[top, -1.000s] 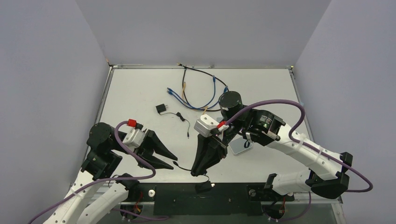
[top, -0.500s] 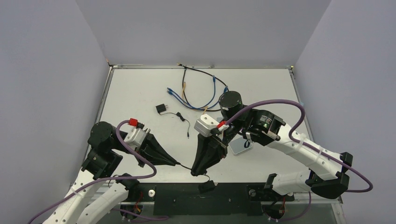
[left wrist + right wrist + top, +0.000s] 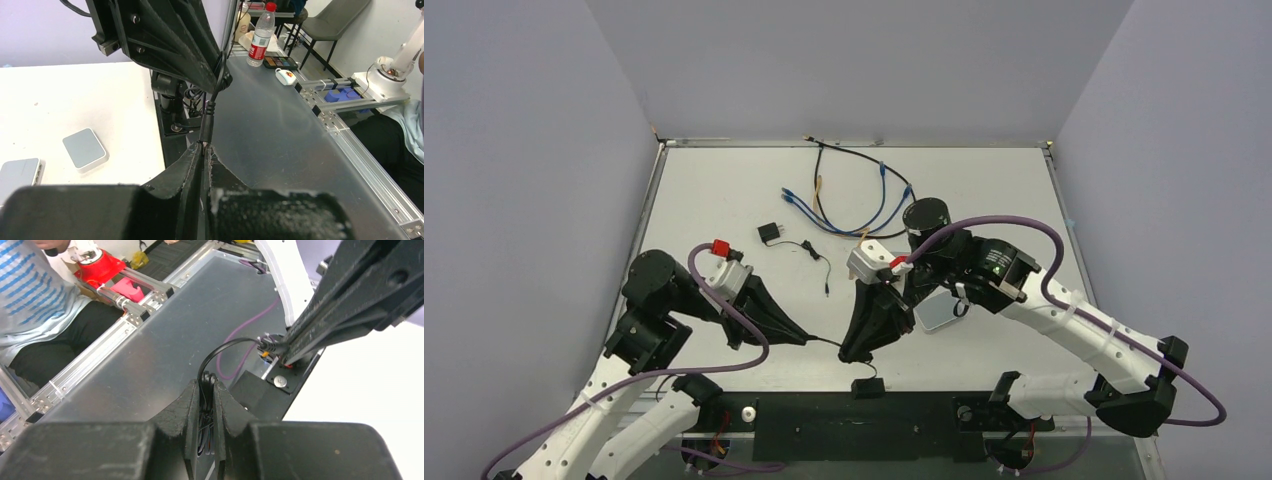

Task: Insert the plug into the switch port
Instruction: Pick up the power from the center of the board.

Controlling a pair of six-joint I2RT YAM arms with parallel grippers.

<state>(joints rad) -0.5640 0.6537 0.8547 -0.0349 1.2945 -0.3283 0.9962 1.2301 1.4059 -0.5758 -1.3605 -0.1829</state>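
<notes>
The plug's tip (image 3: 204, 144) is held in my closed left gripper, and my right gripper should go on over the white tabletop (image 3: 834, 318) before it releases the bundled cable there.
My left gripper (image 3: 807, 341) (image 3: 202, 146) is shut on the black plug (image 3: 208, 120) (image 3: 270, 346) just above the table's near edge. The plug's thin black cable (image 3: 829, 343) runs a short way right to my right gripper (image 3: 856, 356) (image 3: 206, 382), which is shut on the bundled cable. A small black adapter (image 3: 865, 387) hangs below it. The white box with a pale grey face (image 3: 939, 315) (image 3: 85, 148) lies flat on the table, to the right of both grippers. I cannot make out its switch port. A second box (image 3: 20, 172) lies close by it.
Blue and black cables (image 3: 844, 195) lie tangled at the far middle of the table. A small black adapter (image 3: 770, 233) with a thin cord sits left of centre. A dark strip (image 3: 824, 425) runs along the near edge, between the arm bases.
My left gripper was open beside the cable; it has shut on the plug and moved slightly right and farther in. The right gripper and the hanging adapter have moved a little farther in.
</notes>
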